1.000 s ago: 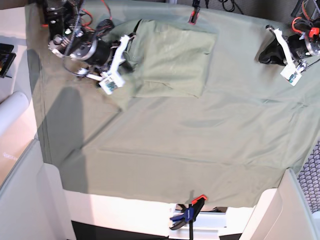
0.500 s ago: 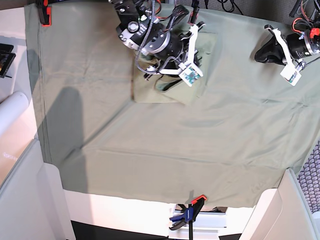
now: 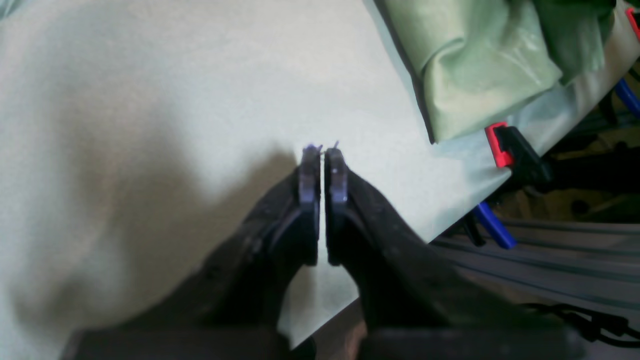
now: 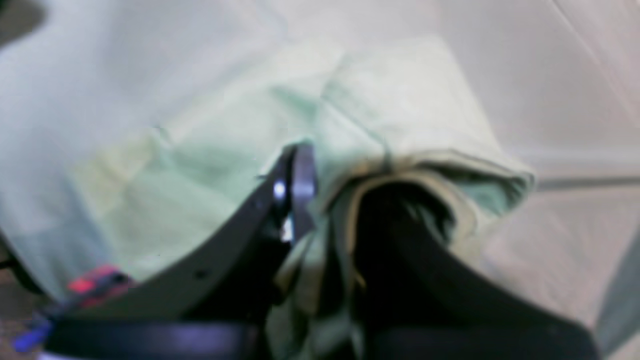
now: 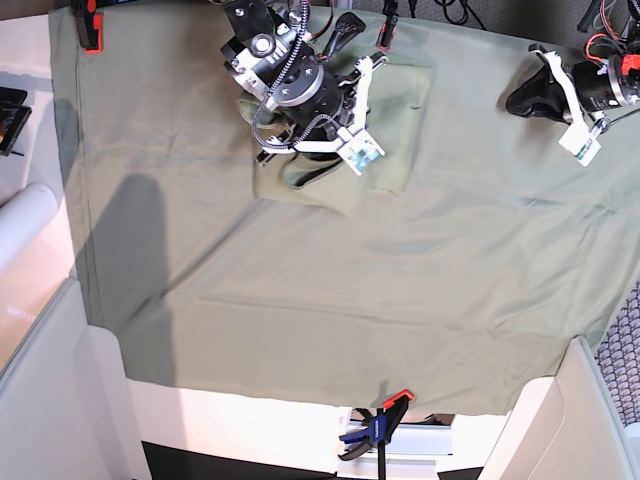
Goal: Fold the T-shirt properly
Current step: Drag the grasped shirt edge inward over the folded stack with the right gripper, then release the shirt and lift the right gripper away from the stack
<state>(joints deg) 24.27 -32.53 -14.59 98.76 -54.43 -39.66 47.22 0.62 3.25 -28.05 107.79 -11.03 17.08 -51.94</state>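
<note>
My right gripper is holding a bunched fold (image 5: 318,174) over the doubled T-shirt. It should bring the fold over toward my left gripper's side (image 5: 405,160) and then let go of it there.
The pale sage-green T-shirt (image 5: 400,120) lies partly folded at the back middle of the table, on the larger green cloth (image 5: 300,300). My right gripper (image 5: 325,160) is over the shirt's left part and is shut on a bunched fold of it. In the right wrist view the fabric (image 4: 410,115) wraps over one finger of the gripper (image 4: 325,200). My left gripper (image 5: 510,102) is shut and empty at the back right, apart from the shirt. In the left wrist view it (image 3: 322,152) hovers over bare cloth, with the shirt (image 3: 475,75) at upper right.
Clamps hold the big cloth at the back left (image 5: 90,30), the back middle (image 5: 385,30) and the front edge (image 5: 380,425). Two red-tipped clamps show by the table edge in the left wrist view (image 3: 500,145). A white roll (image 5: 25,220) lies off the table's left side.
My right gripper swung from the shirt's left edge to the right over the shirt, carrying fabric with it, then shifted back a little to the left. The left arm barely moved.
</note>
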